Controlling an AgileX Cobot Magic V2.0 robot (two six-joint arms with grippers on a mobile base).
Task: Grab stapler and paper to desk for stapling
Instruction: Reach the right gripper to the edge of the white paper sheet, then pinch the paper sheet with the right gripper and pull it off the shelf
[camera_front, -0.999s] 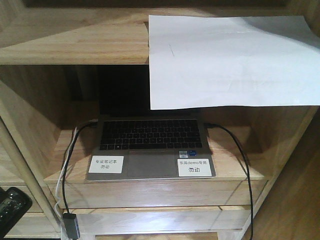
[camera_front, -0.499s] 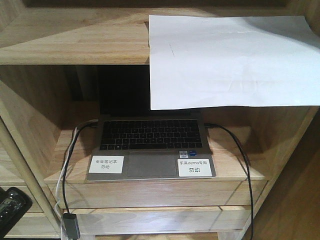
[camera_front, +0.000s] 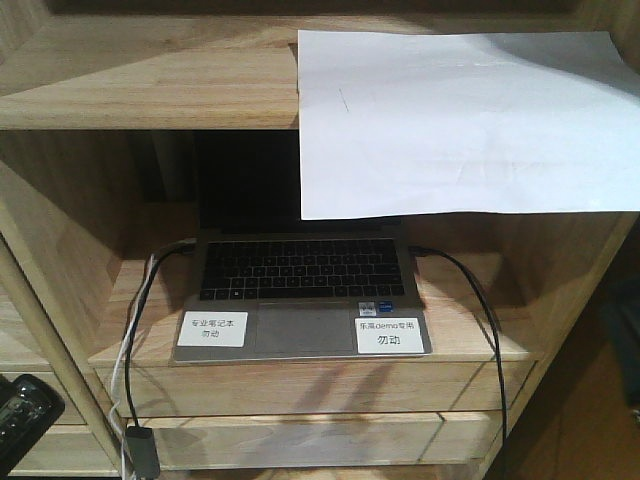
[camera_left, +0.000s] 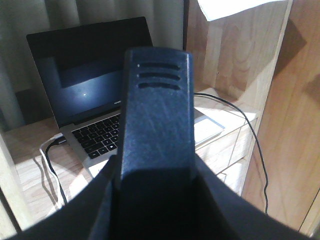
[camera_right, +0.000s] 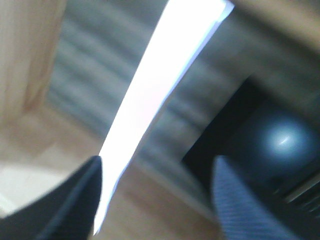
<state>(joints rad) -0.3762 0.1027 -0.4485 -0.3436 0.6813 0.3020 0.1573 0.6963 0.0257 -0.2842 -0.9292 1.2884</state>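
Note:
The overhanging edge (camera_front: 455, 214) runs straight past the shelf, so the white paper (camera_front: 460, 120) will stay spread out, bowing only gently, when I carry it.
The white paper (camera_front: 460, 120) lies on the upper shelf and hangs down over its front edge, also showing in the left wrist view (camera_left: 232, 7). My left gripper (camera_left: 156, 172) holds the black stapler, with three slots near its end. In the blurred right wrist view my right gripper (camera_right: 159, 165) is open, and the paper (camera_right: 160, 95) shows as a bright strip running down to its left finger (camera_right: 85, 195). The desk is out of view. The tip of the stapler in my left gripper shows in the front view.
An open laptop (camera_front: 300, 290) with two white labels sits on the lower shelf of the light-wood shelving unit (camera_front: 150, 80). Black cables (camera_front: 485, 310) run from both its sides over the shelf front. The black tip of the stapler in my left gripper shows at the lower left.
The paper and laptop have not moved. My right gripper has come in at the right edge of the front view.

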